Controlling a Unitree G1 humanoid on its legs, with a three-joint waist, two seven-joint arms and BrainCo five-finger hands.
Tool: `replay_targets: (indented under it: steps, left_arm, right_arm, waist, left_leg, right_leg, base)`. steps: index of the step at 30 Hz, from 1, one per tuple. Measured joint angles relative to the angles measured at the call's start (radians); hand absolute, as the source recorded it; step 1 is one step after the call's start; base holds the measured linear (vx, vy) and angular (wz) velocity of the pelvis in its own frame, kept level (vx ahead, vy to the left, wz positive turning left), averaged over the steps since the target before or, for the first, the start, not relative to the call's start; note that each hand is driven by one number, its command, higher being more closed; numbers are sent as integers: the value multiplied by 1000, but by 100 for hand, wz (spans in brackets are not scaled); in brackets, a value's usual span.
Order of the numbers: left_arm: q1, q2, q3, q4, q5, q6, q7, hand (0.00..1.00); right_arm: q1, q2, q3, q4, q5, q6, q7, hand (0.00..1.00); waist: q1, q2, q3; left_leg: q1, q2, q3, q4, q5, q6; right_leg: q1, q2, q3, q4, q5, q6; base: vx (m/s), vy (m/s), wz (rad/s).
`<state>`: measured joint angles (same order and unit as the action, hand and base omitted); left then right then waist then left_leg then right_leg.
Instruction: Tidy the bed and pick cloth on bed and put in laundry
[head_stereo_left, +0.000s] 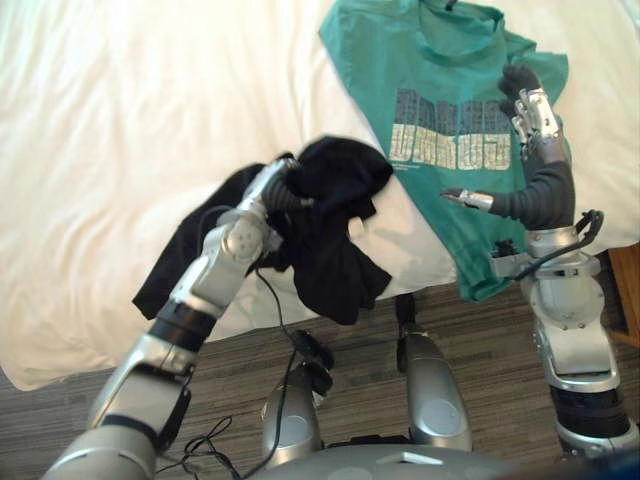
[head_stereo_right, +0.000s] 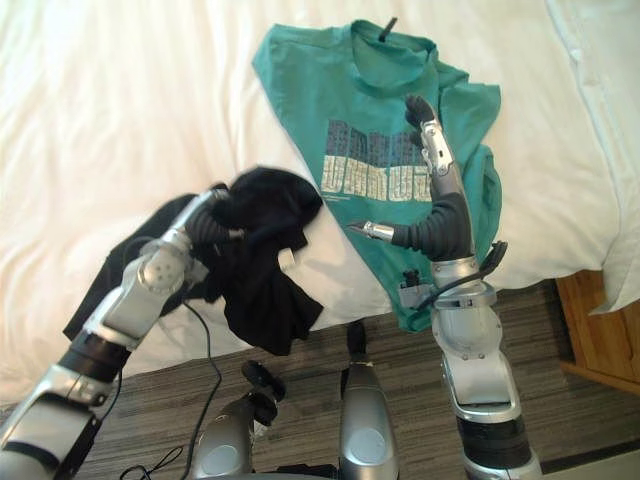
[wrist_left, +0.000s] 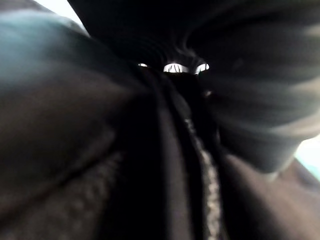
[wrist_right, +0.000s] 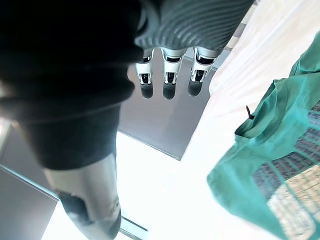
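Note:
The teal T-shirt's hem (head_stereo_left: 484, 280) hangs limply over the bed's edge. The spread shirt (head_stereo_left: 450, 135) will fall together into a hanging bundle when I lift it.
A black cloth (head_stereo_left: 335, 215) is bunched under my left hand (head_stereo_left: 287, 192), lying on the white bed (head_stereo_left: 120, 130). One end hangs down past the bed's near edge, and another part trails on the sheet to the left. In the left wrist view dark fabric (wrist_left: 150, 175) covers the hand. A teal T-shirt (head_stereo_left: 430, 90) with a pale print lies spread on the bed to the right, its hem over the edge. My right hand (head_stereo_left: 530, 110) is raised above the shirt's right side, open with straight fingers (wrist_right: 169, 75) and holding nothing.
The bed's near edge runs across the view in front of me, with grey striped floor (head_stereo_left: 480, 330) below it. A wooden bedside unit (head_stereo_right: 600, 330) stands to the right of the bed, close to my right arm.

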<state>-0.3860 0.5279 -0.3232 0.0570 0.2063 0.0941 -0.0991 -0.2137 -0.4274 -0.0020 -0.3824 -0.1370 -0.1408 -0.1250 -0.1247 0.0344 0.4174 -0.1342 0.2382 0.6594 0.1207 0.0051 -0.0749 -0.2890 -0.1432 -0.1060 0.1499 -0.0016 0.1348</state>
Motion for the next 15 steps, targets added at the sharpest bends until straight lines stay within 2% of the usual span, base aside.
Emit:
replay_targets:
  steps: [1, 3, 4, 6, 7, 9, 10, 12, 15]
  left_arm:
    - [25, 0, 1, -19, -18, -8, -16, 100]
    - [109, -3, 20, -75, -82, -43, -80, 100]
    - [126, -4, 28, -85, -93, -50, -100, 100]
    - [192, -12, 74, -109, -143, -72, -188, 100]
    - [213, -13, 94, -114, -148, -79, -210, 100]
    - [296, -16, 141, -125, -156, -83, -285, 100]
    - [319, -16, 151, -126, -155, -83, -301, 100]
    - [416, -17, 182, -79, -143, -55, -353, 100]
    - [527, -42, 260, 79, -104, 24, -360, 100]
  right_arm:
    - [-11, -12, -1, 20, -10, 13, -7, 0]
    - [-74, -53, -12, 114, -32, 82, -30, 0]
    - [-94, -63, -17, 147, -42, 100, -37, 0]
    - [-166, -98, -45, 272, -66, 188, -62, 0]
    - [-182, -109, -47, 305, -68, 209, -68, 0]
    - [-218, -151, -77, 404, -84, 292, -79, 0]
    - [-224, -163, -89, 425, -84, 310, -80, 0]
    - [-243, -213, -142, 529, -81, 362, -86, 0]
    - [-259, -259, -192, 654, -47, 398, -87, 0]
  waist:
    - [1, -1, -2]
    - [9, -3, -3]
    - [13, -4, -4]
    - [39, -4, -4]
    - [43, -5, -4]
    - [68, -4, -4]
    - [72, -4, -4]
    - [91, -6, -3]
    - [124, -15, -2]
  left_leg:
    - [-7, 0, -17, 0, 0, 0]
    - [-37, -1, -72, 0, -1, 2]
    - [-44, -2, -80, 0, -1, 2]
    - [-61, -5, -116, 1, -1, 2]
    - [-63, -7, -125, 1, -1, 3]
    - [-69, -10, -155, 2, 1, 5]
    - [-76, -11, -165, 2, 2, 6]
    - [-102, -12, -198, 2, 9, 9]
    - [-124, -11, -216, 2, 18, 12]
  right_leg:
    - [6, 0, -10, -11, 7, 1]
    - [28, -1, -52, -56, 34, 2]
    - [31, -2, -58, -64, 40, -1]
    - [43, -3, -78, -92, 59, -3]
    - [51, -4, -84, -100, 60, -3]
    - [66, -5, -105, -110, 63, -4]
    - [66, -5, -111, -112, 64, -6]
    - [66, -3, -132, -129, 75, -14]
    - [65, 1, -150, -150, 89, -22]
  base:
    - [-29, 27, 52]
    - [-41, 29, 49]
    - [-70, 39, 38]
    - [-69, 38, 27]
    - [-57, 28, 24]
    - [-65, 21, 26]
    - [-63, 10, 30]
    - [-55, 9, 28]
    - [-53, 9, 16]
